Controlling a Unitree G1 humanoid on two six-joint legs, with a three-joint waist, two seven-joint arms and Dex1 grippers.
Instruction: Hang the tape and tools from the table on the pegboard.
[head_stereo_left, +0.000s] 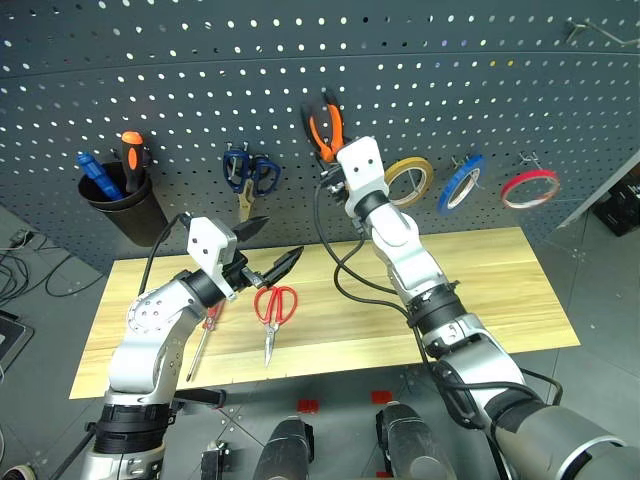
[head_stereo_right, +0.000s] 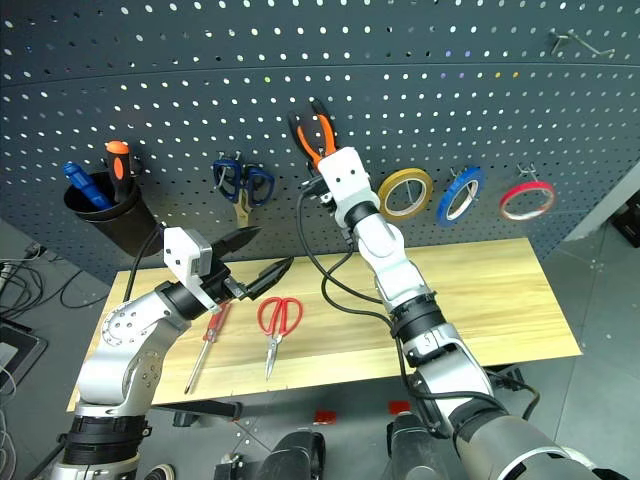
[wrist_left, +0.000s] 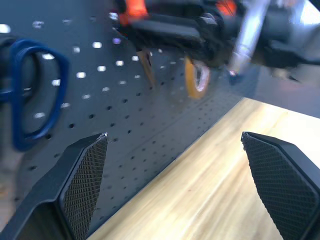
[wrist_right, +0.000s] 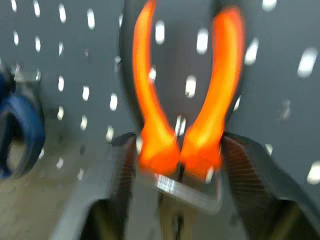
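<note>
Other screwdrivers stand handle-up (head_stereo_left: 132, 162) in the black cup, so the cup should keep the red-handled screwdriver (head_stereo_left: 205, 335) upright with its handle showing when the robot lowers it in handle last.
The orange-and-black pliers (head_stereo_left: 322, 130) stand handles-up against the pegboard (head_stereo_left: 450, 70), and my right gripper (wrist_right: 178, 150) is around their lower end; the blur hides whether it grips them. My left gripper (head_stereo_left: 280, 240) is open and empty, hovering well above the table (head_stereo_left: 480, 290). A little in front of it lie the red-handled scissors (head_stereo_left: 272, 308). The red-handled screwdriver (head_stereo_left: 203, 340) lies beside my left arm, which partly covers it. The thin red tape (head_stereo_left: 530, 187) hangs on a hook at the right of the pegboard.
On the pegboard hang blue-handled scissors (head_stereo_left: 250, 172), a yellow tape roll (head_stereo_left: 410, 180) and a blue one (head_stereo_left: 460, 183). A black cup (head_stereo_left: 125, 205) holding screwdrivers is mounted at the left. The right half of the table is bare wood.
</note>
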